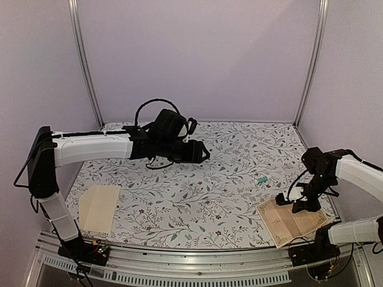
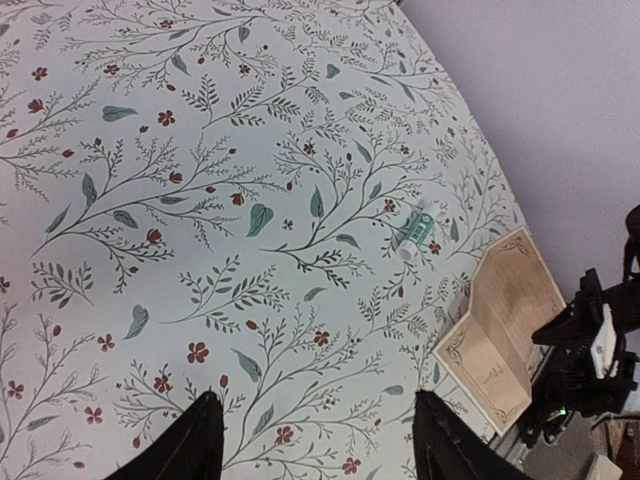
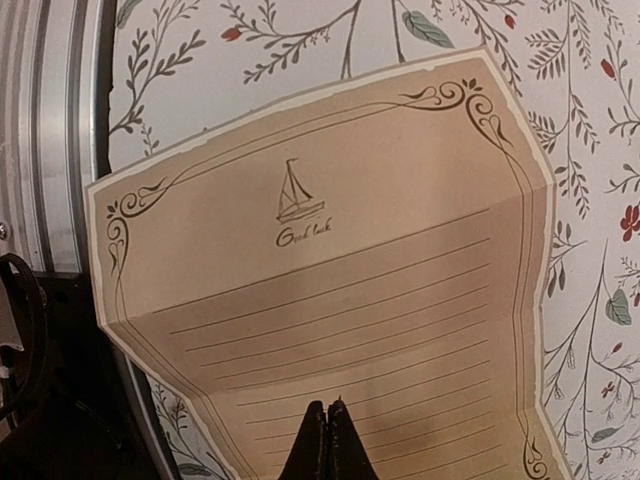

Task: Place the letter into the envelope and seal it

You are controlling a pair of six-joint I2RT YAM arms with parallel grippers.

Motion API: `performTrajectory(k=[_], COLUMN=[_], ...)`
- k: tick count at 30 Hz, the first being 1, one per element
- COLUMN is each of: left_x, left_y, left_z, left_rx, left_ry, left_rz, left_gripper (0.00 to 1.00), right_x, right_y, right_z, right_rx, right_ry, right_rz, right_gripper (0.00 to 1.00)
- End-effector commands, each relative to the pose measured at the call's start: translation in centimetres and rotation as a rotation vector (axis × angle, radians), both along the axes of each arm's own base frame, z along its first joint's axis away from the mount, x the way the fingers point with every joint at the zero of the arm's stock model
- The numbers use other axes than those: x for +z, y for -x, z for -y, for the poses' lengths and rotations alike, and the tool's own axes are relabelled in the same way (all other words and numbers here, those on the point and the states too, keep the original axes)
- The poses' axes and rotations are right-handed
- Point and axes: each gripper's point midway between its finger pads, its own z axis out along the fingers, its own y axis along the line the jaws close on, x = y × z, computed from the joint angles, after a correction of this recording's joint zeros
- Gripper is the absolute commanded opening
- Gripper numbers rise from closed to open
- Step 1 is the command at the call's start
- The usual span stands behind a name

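My right gripper should come down next and slide the letter inward until it clears the metal rail, because its shut fingers are still above the letter's ruled lines (image 3: 335,360) and there is open cloth ahead (image 1: 234,222).
The letter (image 1: 293,221), tan with an ornate dark border, a sailboat drawing and ruled lines, lies creased and partly unfolded at the near right table edge. It also shows in the left wrist view (image 2: 505,320) and fills the right wrist view (image 3: 340,250). My right gripper (image 1: 297,208) is shut, its fingers pressed together with the tips (image 3: 328,405) right over the letter's middle, nothing visibly between them. The plain cream envelope (image 1: 100,206) lies flat at the near left. My left gripper (image 1: 203,152) is open and empty (image 2: 315,400), held above the table's middle back.
A small green-and-white tube (image 1: 262,180) lies on the floral tablecloth behind the letter; it also shows in the left wrist view (image 2: 413,233). A metal rail (image 3: 55,130) runs along the table's near edge. Lilac walls enclose the back and sides.
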Motion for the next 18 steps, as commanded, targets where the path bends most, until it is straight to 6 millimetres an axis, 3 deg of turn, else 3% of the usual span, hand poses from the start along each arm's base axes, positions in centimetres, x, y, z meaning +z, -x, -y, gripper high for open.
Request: performTrajectory(k=[1,12,18], left_x=[0.0,-0.9,-0.9], left_y=[0.8,1.7,2.0], left_z=[0.3,-1.3,-3.0], left_rx=[0.013,0.061,0.119], left_ry=[0.022,0.006,-0.007], left_rz=[-0.034,-0.077,-0.071], left_gripper=[0.64,0.64,0.64], right_x=[-1.5,-4.6,-5.6], right_y=[-0.6,0.1,-0.1], right_z=[0.2,-0.8,-3.0], right_rx=[0.076,0.213,0.305], right_ry=[0.037,0.081,0.068], right_rz=[-0.004,-0.054,-0.068], right_gripper=[0.0,0.0,0.0])
